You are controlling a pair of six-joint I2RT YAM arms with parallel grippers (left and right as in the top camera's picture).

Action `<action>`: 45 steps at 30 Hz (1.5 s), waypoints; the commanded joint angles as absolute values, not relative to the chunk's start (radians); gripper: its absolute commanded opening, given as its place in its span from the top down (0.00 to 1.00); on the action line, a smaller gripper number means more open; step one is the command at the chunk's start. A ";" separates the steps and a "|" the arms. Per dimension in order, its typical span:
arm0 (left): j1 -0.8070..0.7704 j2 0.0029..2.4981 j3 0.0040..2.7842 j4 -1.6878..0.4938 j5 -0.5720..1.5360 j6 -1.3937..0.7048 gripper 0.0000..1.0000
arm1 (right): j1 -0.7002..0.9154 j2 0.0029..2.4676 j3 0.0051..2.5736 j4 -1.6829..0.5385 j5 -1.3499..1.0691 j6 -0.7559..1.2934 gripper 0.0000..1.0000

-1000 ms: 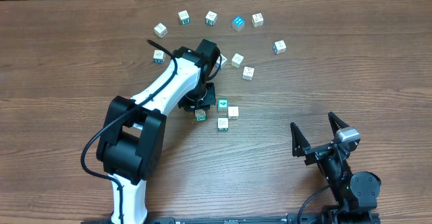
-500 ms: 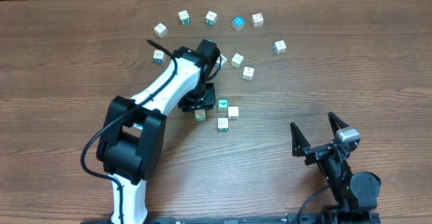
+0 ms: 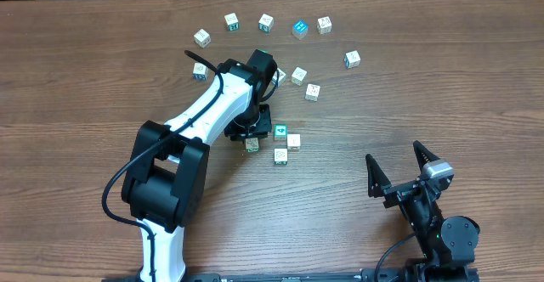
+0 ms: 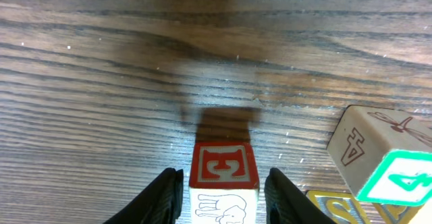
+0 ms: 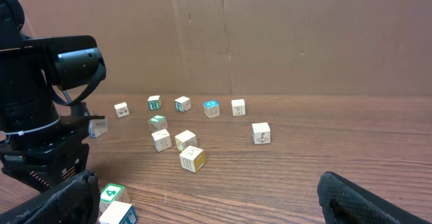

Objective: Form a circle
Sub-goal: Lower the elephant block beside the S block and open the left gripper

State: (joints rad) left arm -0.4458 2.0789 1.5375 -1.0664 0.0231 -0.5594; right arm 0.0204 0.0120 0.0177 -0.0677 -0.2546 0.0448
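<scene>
The gap beside the yellow-S cube (image 4: pixel 339 207) is filled by a finger of my left gripper, so I should lift off, close and push the red-E cube (image 4: pixel 223 164) nearer.
Small printed cubes lie in an open arc at the back, from one cube (image 3: pixel 201 36) past a teal cube (image 3: pixel 299 29) to another (image 3: pixel 352 59); no closed circle shows. My left gripper (image 3: pixel 252 138) (image 4: pixel 223 177) points down, open, astride a red-E elephant cube (image 4: pixel 224 177) (image 3: pixel 252 145), with a thin gap on each side. Right of it stand a green-4 cube (image 4: pixel 388 173) (image 3: pixel 280 131) and two pale cubes (image 3: pixel 294 141) (image 3: pixel 280 155). My right gripper (image 3: pixel 399 176) (image 5: pixel 216 207) rests open and empty at the front right.
Inside the arc are loose cubes (image 3: pixel 298 76) (image 3: pixel 313 91), and one (image 3: pixel 200 70) lies left of the left arm. A yellow-S cube (image 4: pixel 337 209) is close to the right finger. A cardboard wall (image 5: pixel 270 35) backs the table.
Almost nothing. The left arm stays over the same cube and the right arm has not moved.
</scene>
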 commanded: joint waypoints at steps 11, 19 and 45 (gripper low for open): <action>-0.494 2.054 1.525 -1.069 0.027 -0.577 0.68 | 0.017 0.003 0.008 -0.062 -0.247 0.040 0.00; -0.494 2.054 1.525 -1.068 0.027 -0.588 0.65 | 0.017 0.003 0.008 -0.062 -0.247 0.040 0.00; -0.391 2.053 1.581 -1.053 -0.004 -0.583 0.48 | 0.017 0.003 0.008 -0.062 -0.247 0.040 0.00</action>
State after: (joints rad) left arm -0.4007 2.0789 1.5600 -1.0626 0.0166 -0.5781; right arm 0.0204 0.0120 0.0177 -0.0681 -0.2550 0.0448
